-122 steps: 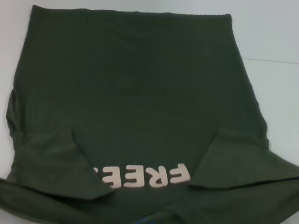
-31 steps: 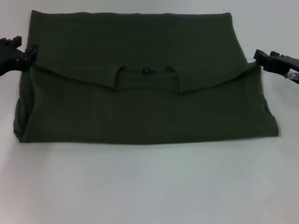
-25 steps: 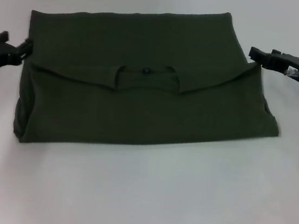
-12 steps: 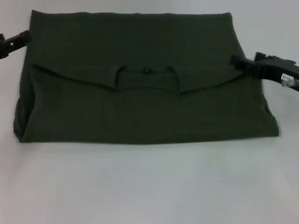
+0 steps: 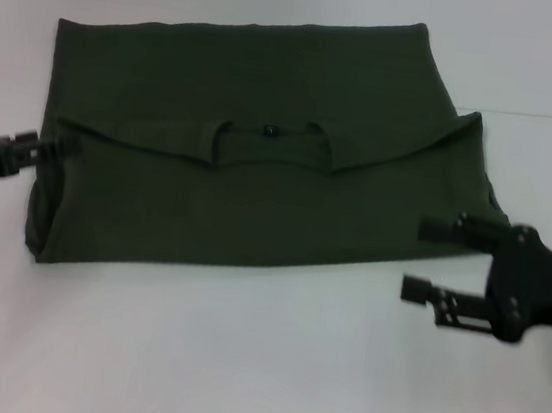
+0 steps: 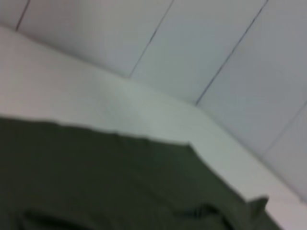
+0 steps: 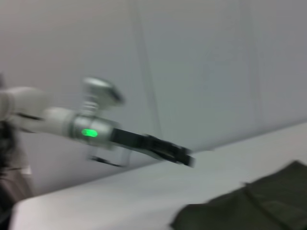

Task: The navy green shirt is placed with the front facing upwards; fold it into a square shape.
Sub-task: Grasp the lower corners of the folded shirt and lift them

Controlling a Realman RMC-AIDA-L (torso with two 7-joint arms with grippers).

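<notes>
The navy green shirt is smooth from collar to front edge, so its far edge [image 5: 247, 30] will slide along and stay folded when I pull the front edge.
The dark green shirt [image 5: 259, 184] lies folded in half on the white table, collar [image 5: 269, 137] up at the fold's edge, its lettering hidden. My left gripper [image 5: 59, 148] reaches in at the shirt's left edge, open in the air well above the cloth. My right gripper [image 5: 421, 257] hovers open by the shirt's front right corner, one finger over the cloth edge and the other over bare table. The left wrist view shows the shirt [image 6: 120, 187] below. In the right wrist view I see the shirt [image 7: 249, 206] and, beyond it, the left gripper [image 7: 184, 158].
A white table [image 5: 237, 363] spreads around the shirt, with bare surface in front and to the right. A pale panelled wall [image 6: 216, 57] rises behind the table's far edge.
The shirt, earlier spread out on the table with its lettering showing, now lies folded. Since a second ago the right gripper swung from the far right corner to the front right; the left gripper moved nearer along the left edge.
</notes>
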